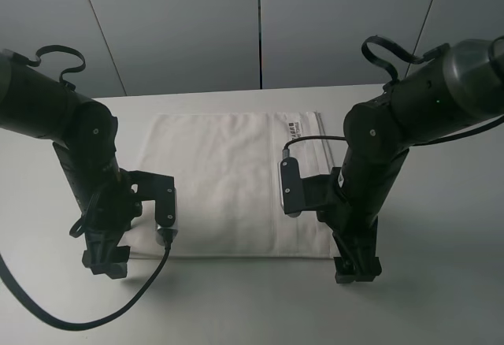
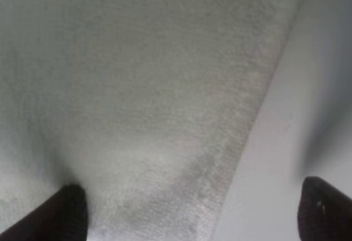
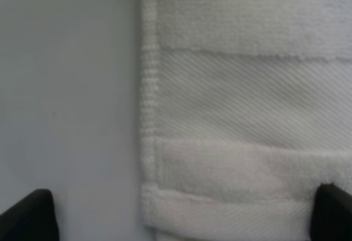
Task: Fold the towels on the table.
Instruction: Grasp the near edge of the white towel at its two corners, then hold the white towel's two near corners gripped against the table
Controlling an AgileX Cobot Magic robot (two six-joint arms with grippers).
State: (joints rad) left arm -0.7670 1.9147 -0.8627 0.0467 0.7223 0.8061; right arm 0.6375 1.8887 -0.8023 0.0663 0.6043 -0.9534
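Observation:
I expect the white towel's near edge (image 1: 236, 257) to sag in the middle when I lift its corners, because a wide part of the cloth (image 1: 227, 211) lies between my grippers.
The white terry towel (image 1: 228, 183) lies flat and spread on the white table (image 1: 441, 282), with its small printed label (image 1: 295, 128) near the far right corner. My left gripper (image 1: 105, 262) points down at the towel's near left corner. In the left wrist view it (image 2: 195, 213) is open, one fingertip (image 2: 66, 213) over the towel (image 2: 137, 87) and the other over bare table (image 2: 313, 87). My right gripper (image 1: 356, 270) points down at the near right corner. In the right wrist view it (image 3: 181, 219) is open and straddles the towel's near edge.
Grey wall panels (image 1: 260, 22) stand behind the table's far edge. A black cable (image 1: 118, 306) loops from the left arm over the near table. Bare tabletop surrounds the towel on all sides.

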